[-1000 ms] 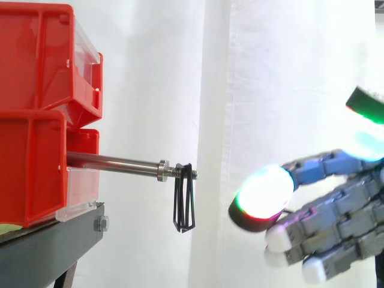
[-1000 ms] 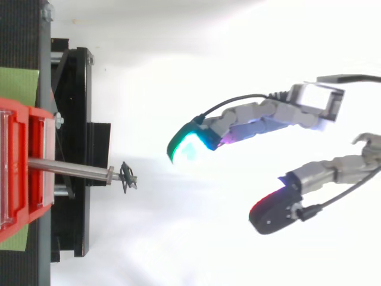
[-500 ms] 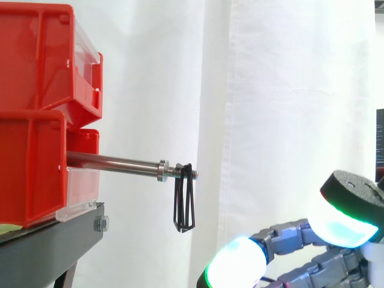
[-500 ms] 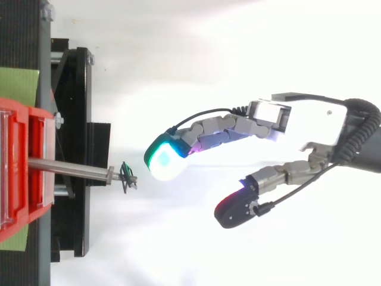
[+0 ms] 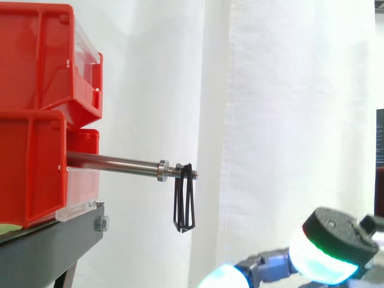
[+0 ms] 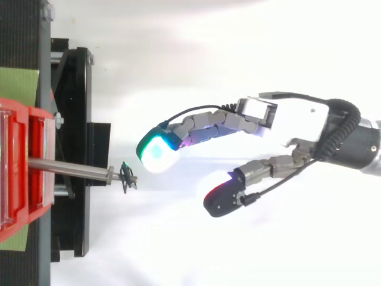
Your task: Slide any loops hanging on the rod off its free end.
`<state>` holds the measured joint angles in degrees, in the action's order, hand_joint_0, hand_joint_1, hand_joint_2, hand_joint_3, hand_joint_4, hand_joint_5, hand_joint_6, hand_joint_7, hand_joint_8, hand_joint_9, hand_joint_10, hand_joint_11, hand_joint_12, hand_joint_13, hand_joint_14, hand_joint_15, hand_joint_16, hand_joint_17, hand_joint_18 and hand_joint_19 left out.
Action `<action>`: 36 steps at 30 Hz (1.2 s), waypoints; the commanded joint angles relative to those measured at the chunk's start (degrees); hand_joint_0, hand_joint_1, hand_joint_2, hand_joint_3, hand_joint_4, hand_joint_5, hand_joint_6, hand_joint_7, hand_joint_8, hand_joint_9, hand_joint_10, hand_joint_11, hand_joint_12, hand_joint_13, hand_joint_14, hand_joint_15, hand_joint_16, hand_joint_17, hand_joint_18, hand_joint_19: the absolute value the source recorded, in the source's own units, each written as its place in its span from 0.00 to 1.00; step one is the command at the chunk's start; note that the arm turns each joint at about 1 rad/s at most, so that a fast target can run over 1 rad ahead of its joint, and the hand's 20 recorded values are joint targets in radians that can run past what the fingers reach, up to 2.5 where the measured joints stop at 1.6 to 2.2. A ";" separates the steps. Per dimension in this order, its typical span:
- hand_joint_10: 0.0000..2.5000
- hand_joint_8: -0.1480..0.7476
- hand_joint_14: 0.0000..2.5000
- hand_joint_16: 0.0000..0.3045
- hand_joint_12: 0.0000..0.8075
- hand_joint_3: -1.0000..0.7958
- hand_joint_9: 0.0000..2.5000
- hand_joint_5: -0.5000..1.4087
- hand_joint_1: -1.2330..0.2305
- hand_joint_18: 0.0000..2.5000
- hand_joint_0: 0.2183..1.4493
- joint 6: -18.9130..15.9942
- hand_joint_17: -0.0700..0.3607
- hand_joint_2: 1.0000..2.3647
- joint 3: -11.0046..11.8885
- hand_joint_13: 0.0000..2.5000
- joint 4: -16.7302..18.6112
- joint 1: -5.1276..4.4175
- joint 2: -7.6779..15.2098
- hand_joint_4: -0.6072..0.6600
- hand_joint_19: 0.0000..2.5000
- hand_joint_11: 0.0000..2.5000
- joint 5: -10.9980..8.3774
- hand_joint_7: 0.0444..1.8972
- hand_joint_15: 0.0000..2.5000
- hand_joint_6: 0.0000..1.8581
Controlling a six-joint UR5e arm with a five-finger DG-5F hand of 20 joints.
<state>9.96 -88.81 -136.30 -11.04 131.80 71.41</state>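
Observation:
I see the black wire loop (image 5: 185, 198) hanging with straight sides and sharp lower corners (image 5: 181, 230), so it should stay rectangular when I pull it off the rod.
A steel rod (image 5: 114, 161) sticks out to the right from the red bins (image 5: 36, 114); it also shows in the top view as the rod (image 6: 68, 170). A black wire loop (image 5: 184, 201) hangs at the rod's threaded free end, also seen from above as the loop (image 6: 127, 177). My hand (image 6: 297, 128) is open, with its fingers stretched toward the rod and nothing between them. Its nearest glowing fingertip (image 6: 153, 152) is just right of the loop, apart from it. In the side view the hand (image 5: 327, 249) sits low, below the loop's height.
The bins stand on a black stand (image 5: 54, 240) at the left. A white curtain (image 5: 270, 90) hangs behind. A green patch (image 6: 18, 86) lies beside the bins in the top view. Open room lies to the right of the rod's end.
My hand has moved left toward the rod's end and dropped lower in the side view. The loop and rod have not moved.

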 commanded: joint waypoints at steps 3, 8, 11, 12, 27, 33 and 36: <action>0.00 0.48 0.00 0.12 0.34 0.28 0.22 0.16 0.43 0.18 0.27 -2.66 0.35 0.00 5.58 0.19 2.71 0.67 6.10 0.64 0.09 0.00 2.24 0.33 0.00 0.27; 0.00 0.48 0.00 0.12 0.33 0.28 0.22 0.16 0.44 0.18 0.28 -3.54 0.35 0.00 8.39 0.19 0.95 1.37 6.54 0.64 0.09 0.00 4.26 0.33 0.00 0.27; 0.00 0.48 0.00 0.11 0.33 0.28 0.23 0.16 0.44 0.18 0.28 -3.54 0.35 0.00 8.56 0.19 0.34 1.63 6.54 0.64 0.09 0.00 4.44 0.33 0.00 0.27; 0.00 0.48 0.00 0.11 0.33 0.28 0.23 0.16 0.44 0.18 0.28 -3.54 0.34 0.00 8.65 0.19 0.78 1.81 6.54 0.64 0.09 0.00 4.61 0.33 0.00 0.27; 0.00 0.49 0.00 0.11 0.32 0.28 0.23 0.16 0.45 0.19 0.29 0.68 0.34 0.00 11.02 0.20 2.01 3.57 6.54 0.65 0.10 0.00 16.30 0.33 0.00 0.27; 0.00 0.48 0.00 0.11 0.32 0.28 0.23 0.16 0.45 0.19 0.29 3.22 0.34 0.00 11.55 0.20 2.36 3.83 6.54 0.65 0.11 0.00 17.36 0.34 0.01 0.27; 0.00 0.48 0.00 0.11 0.32 0.28 0.23 0.16 0.45 0.19 0.29 3.93 0.34 0.00 11.55 0.20 3.06 3.92 6.54 0.65 0.11 0.00 17.18 0.34 0.01 0.27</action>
<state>13.16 -77.29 -133.73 -7.22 138.34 88.60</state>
